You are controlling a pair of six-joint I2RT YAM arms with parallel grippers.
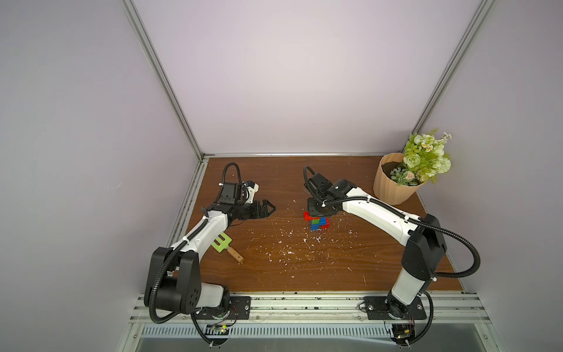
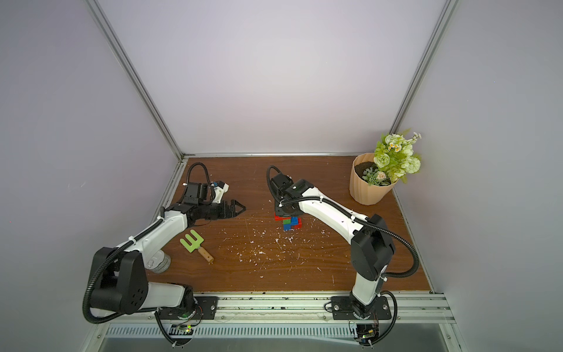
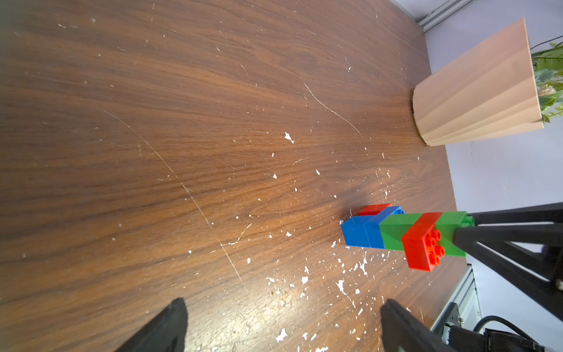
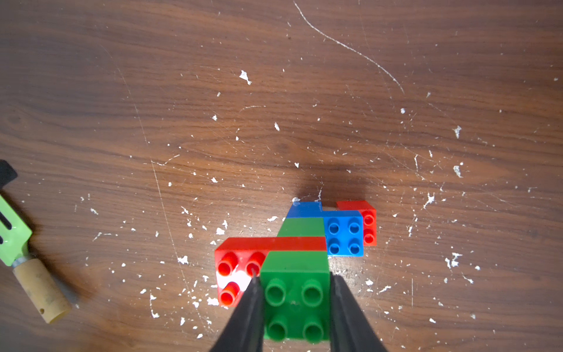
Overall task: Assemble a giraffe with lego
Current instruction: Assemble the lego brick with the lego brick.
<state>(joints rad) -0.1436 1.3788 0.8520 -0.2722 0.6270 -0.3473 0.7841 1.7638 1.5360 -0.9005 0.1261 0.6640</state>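
My right gripper is holding only the giraffe's green top brick. Next, I open it, come from the front and grip below the long red brick.
The giraffe stands upright on the wooden table, right of centre in both top views. It is joined lego: a green top brick, a long red brick jutting sideways, a green brick, a blue body and a red leg. My right gripper comes down from above and is shut on the green top brick, one finger on each side. The left wrist view shows the same grip. My left gripper hangs open and empty well to the left.
A green slotted tool with a wooden handle lies beside the left arm. A ribbed pot with flowers stands in the back right corner. White flecks litter the table's middle. Walls close in the back and both sides.
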